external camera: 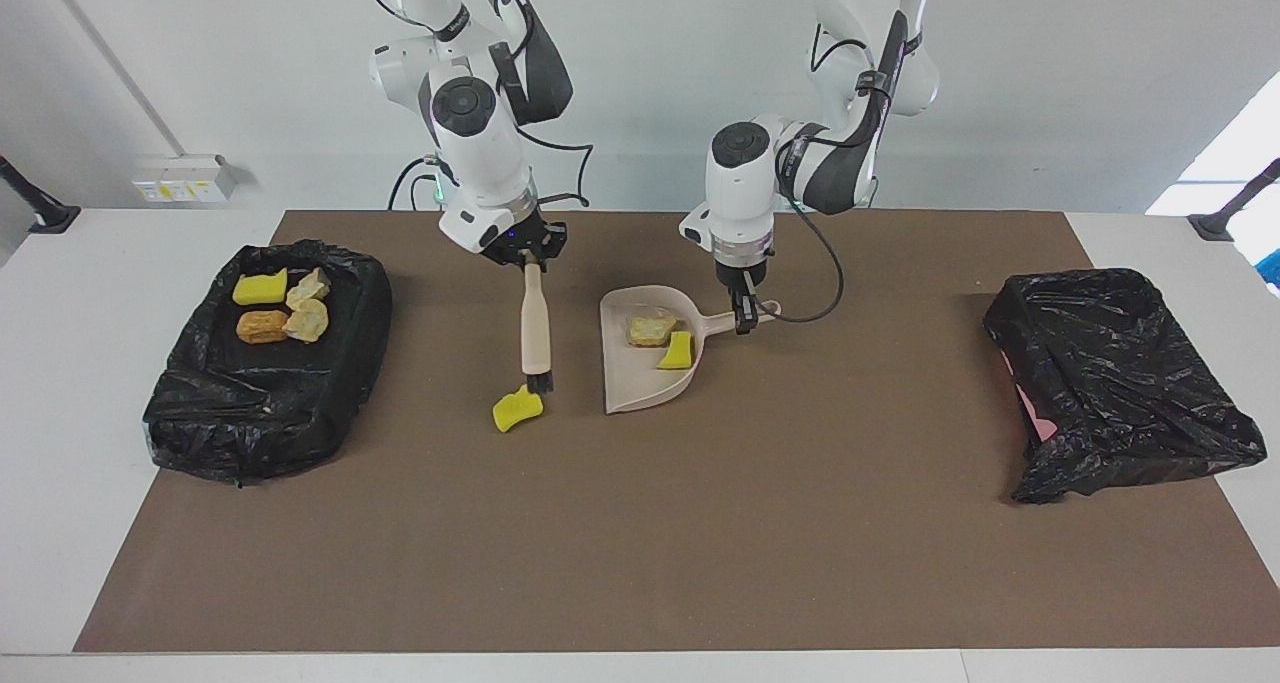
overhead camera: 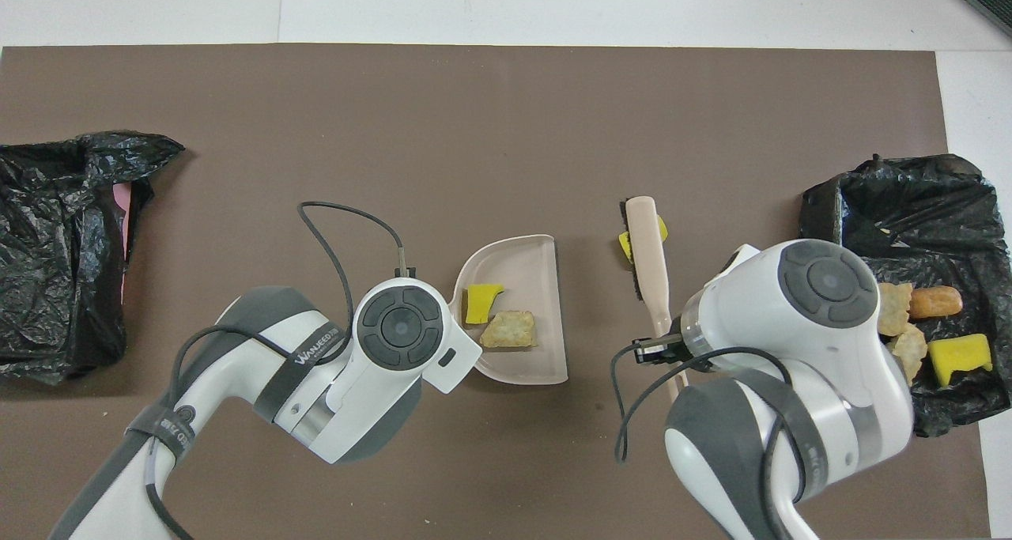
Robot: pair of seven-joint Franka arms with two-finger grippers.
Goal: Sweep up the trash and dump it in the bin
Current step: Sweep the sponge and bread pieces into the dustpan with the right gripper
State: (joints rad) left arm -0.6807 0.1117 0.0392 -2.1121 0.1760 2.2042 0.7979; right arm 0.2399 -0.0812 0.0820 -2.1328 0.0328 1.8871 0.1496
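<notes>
Next, I bring the brush beyond the yellow sponge chunk (external camera: 517, 409) with my right gripper and sweep toward the dustpan (external camera: 633, 371), because the chunk sticks out past the brush, away from the dustpan.
My right gripper (external camera: 530, 255) is shut on the beige brush (external camera: 535, 323) by its handle, with the bristles down at the mat. A yellow sponge chunk (external camera: 517, 409) lies against the bristles and is partly hidden under the brush (overhead camera: 648, 247) in the overhead view. My left gripper (external camera: 745, 318) is shut on the handle of the beige dustpan (external camera: 630, 378), which rests on the mat. The pan (overhead camera: 545, 287) holds a beige lump (external camera: 650, 330) and a yellow sponge chunk (external camera: 679, 351). The black-lined bin (external camera: 200, 423) at the right arm's end holds a yellow chunk (external camera: 260, 287), an orange-brown cylinder (external camera: 262, 326) and two beige lumps (external camera: 306, 321).
A second black-bagged bin (external camera: 1110, 363) stands at the left arm's end of the brown mat, with some pink showing at its side. A cable (overhead camera: 348, 216) loops over the mat beside the dustpan.
</notes>
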